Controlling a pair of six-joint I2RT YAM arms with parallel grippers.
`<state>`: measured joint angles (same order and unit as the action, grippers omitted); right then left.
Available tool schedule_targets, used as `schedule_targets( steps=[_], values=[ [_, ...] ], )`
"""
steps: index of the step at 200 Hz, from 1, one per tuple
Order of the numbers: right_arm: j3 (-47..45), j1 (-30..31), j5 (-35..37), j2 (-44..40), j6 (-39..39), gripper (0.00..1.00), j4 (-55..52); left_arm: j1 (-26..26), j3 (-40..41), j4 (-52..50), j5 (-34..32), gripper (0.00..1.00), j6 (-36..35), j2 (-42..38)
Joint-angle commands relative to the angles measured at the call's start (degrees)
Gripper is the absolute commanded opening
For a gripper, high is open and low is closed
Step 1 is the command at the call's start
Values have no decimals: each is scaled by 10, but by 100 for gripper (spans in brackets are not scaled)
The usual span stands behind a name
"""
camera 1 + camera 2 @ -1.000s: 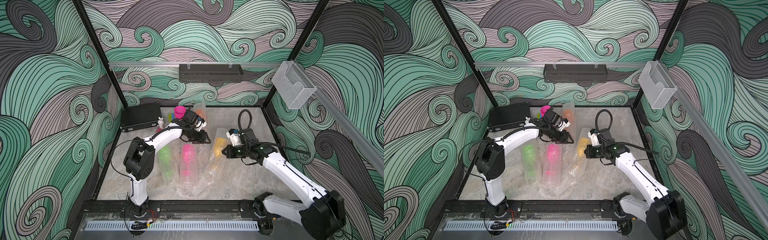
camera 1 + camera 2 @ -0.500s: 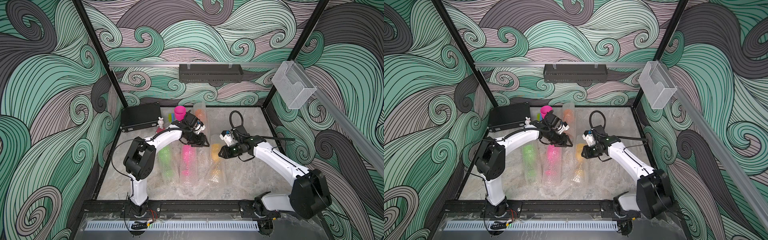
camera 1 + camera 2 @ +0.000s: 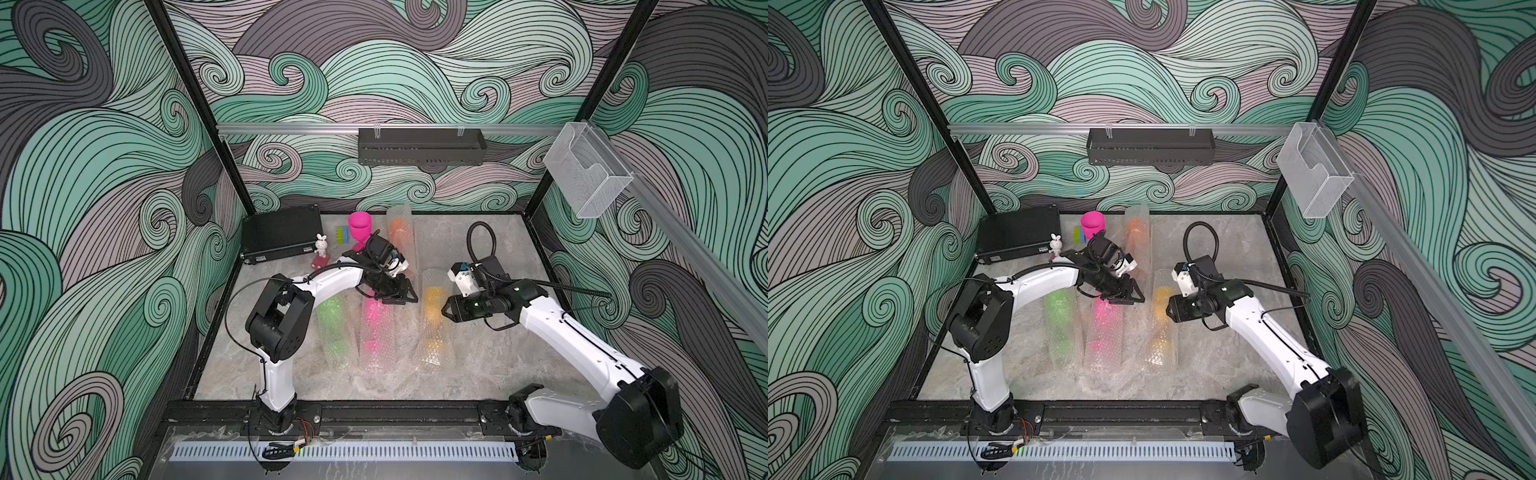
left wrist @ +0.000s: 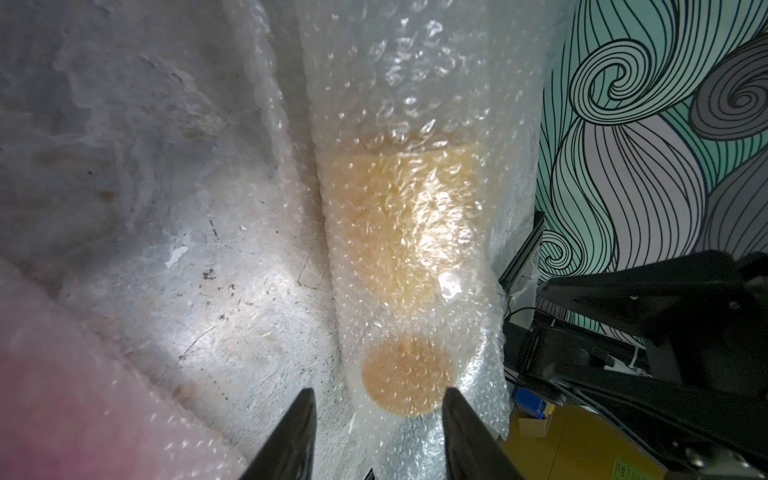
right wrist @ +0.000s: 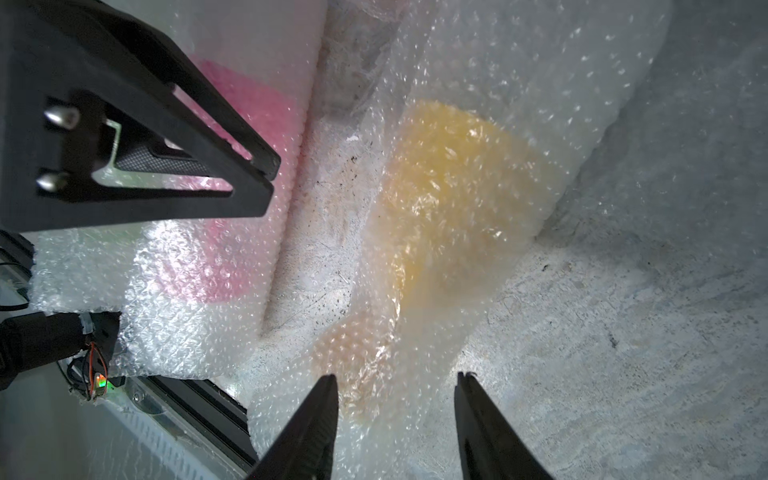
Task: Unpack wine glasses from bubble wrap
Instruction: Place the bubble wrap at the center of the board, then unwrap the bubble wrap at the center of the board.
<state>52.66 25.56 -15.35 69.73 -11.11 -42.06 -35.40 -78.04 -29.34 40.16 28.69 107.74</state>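
My open right gripper is above the yellow tube [image 3: 433,308], which lies loose, so my right gripper should pinch the wrap before my left gripper takes hold of its side [image 3: 424,326] by the stem.
One hot pink wine glass [image 3: 360,226] stands bare and upright at the back. Four others lie inside bubble wrap tubes: orange [image 3: 400,232] at the back, lime green [image 3: 332,320], pink [image 3: 374,320] and yellow [image 3: 433,311] side by side mid-table. My left gripper [image 3: 399,297] [image 4: 379,395] hovers open between the pink and yellow tubes, with the yellow glass's foot [image 4: 405,374] just past its tips. My right gripper [image 3: 446,309] [image 5: 397,377] is open at the yellow tube's right side, above its wrap [image 5: 415,415] and gripping nothing. Both grippers also show in a top view: left [image 3: 1136,299], right [image 3: 1169,309].
A black case [image 3: 282,237], a white rabbit figure [image 3: 321,245] and a green-blue block [image 3: 343,235] sit at the back left. A clear box [image 3: 586,178] hangs on the right wall and a black shelf [image 3: 419,145] on the back wall. A black rail [image 3: 395,411] borders the front.
My right gripper opened and let go of the yellow tube, which went from tilted to lying straight beside the pink one. The left gripper shifted slightly toward the front.
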Motion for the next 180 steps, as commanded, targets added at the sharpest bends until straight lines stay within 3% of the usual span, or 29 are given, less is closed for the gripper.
schedule_targets(
  steps=[1,47,86,109,180],
  values=[
    [-17,12,25,0,-33,49,-12,-15,1,20,21,48,15,-19],
    [-28,41,40,21,-64,40,2,-34,-6,18,27,47,19,-5],
    [-39,41,46,22,-70,19,8,-49,-18,7,31,47,19,9],
    [-43,41,29,19,-69,12,19,-58,-26,3,34,47,18,16],
    [-59,41,-15,7,-80,5,57,-69,-47,-20,34,48,7,42]
  ],
)
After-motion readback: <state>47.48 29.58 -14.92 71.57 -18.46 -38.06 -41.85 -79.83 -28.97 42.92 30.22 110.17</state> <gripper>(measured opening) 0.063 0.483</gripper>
